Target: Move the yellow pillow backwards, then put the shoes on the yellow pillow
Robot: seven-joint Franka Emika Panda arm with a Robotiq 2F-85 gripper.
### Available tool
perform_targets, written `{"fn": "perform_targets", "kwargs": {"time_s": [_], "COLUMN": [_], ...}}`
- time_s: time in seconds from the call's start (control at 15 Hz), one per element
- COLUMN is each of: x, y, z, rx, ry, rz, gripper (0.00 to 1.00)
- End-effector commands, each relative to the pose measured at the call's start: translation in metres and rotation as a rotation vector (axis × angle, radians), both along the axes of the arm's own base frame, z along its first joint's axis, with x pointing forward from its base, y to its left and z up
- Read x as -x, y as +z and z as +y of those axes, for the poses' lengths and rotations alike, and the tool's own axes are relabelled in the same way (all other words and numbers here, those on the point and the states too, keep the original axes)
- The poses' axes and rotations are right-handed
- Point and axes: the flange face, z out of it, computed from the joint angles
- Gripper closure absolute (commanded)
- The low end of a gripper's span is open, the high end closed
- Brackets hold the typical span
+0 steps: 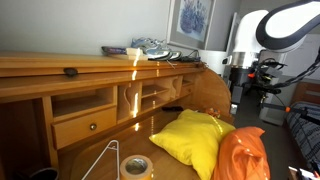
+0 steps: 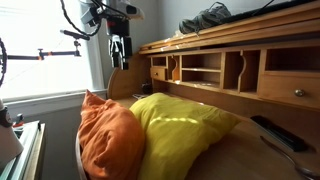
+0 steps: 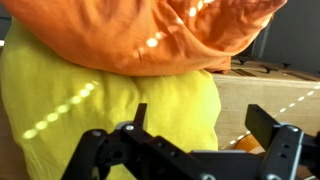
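The yellow pillow's end (image 2: 152, 104) is under my open fingers and clear of the orange pillow, so my gripper should keep going down until the fingers can pinch yellow fabric (image 1: 203, 121).
The yellow pillow (image 1: 192, 138) lies on the wooden desk (image 1: 95, 155), also in the exterior view (image 2: 180, 125) and the wrist view (image 3: 110, 110). An orange pillow (image 1: 243, 155) leans against it in both exterior views (image 2: 108, 135) and fills the top of the wrist view (image 3: 150, 35). The shoes (image 1: 152, 47) sit on top of the desk hutch in both exterior views (image 2: 205, 17). My gripper (image 1: 238, 78) hangs in the air above and beyond the pillows (image 2: 118, 50). In the wrist view its jaws (image 3: 200, 125) are open and empty.
A roll of tape (image 1: 136, 166) and a white wire hanger (image 1: 105, 160) lie on the desk front. A black remote (image 2: 275, 132) lies on the desk surface. The hutch has drawers and cubbies (image 1: 85, 108). A window (image 2: 40, 50) is behind the arm.
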Motion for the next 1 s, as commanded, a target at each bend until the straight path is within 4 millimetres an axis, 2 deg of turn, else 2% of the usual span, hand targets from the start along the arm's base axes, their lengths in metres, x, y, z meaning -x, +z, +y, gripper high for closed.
{"fn": "perform_targets", "kwargs": {"time_s": [0.0,0.47,0.93], "x": [-0.008,-0.021,-0.029], "y": [-0.02,-0.047,-0.079], "z": [-0.013,-0.028,-0.051], "rx": [0.004,0.06,0.111], "ry": [0.08,0.159,0.142], "rz": [0.02,-0.055,-0.18], "gripper": [0.0,0.0,0.0]}}
